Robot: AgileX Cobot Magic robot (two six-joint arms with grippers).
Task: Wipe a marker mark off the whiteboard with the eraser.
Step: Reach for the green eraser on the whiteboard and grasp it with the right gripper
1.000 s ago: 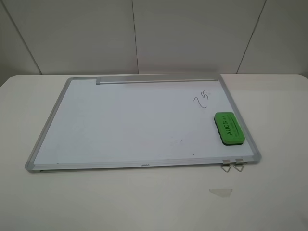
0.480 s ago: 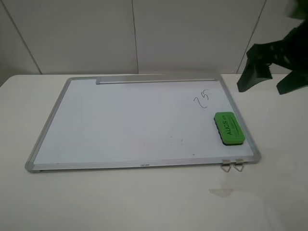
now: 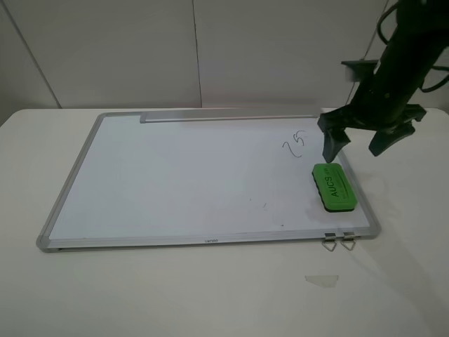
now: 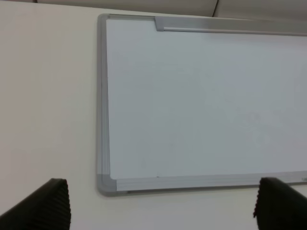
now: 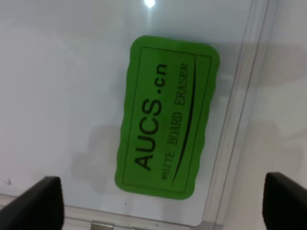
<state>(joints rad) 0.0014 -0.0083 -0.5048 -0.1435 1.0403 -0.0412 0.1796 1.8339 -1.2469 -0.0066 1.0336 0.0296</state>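
The marker mark [image 3: 295,143] will come off cleanly when I push the green eraser over it, because the shiny whiteboard [image 5: 149,3] has only thin strokes on it.
The whiteboard [image 3: 175,175] lies flat on the table, silver frame all round. Near its right edge lies the green eraser [image 3: 334,187], lettered side up, also filling the right wrist view as eraser [image 5: 167,117]. The small dark marker mark [image 3: 295,143] sits just beyond the eraser, toward the tray strip [image 3: 228,116]. My right gripper [image 3: 359,146] hangs open above the eraser's far end, holding nothing, one fingertip over the board and the other past its frame. My left gripper [image 4: 163,206] is open and faces the board's left half from off to the side, its fingertips [image 4: 43,203] wide apart.
Two metal clips [image 3: 338,241] stick out from the board's front right corner. A small clear scrap [image 3: 321,280] lies on the white table [image 3: 210,295] in front of them. A pale panelled wall stands behind the table.
The right arm came in from the upper right and dropped to just above the eraser. The eraser, board and mark have not moved.
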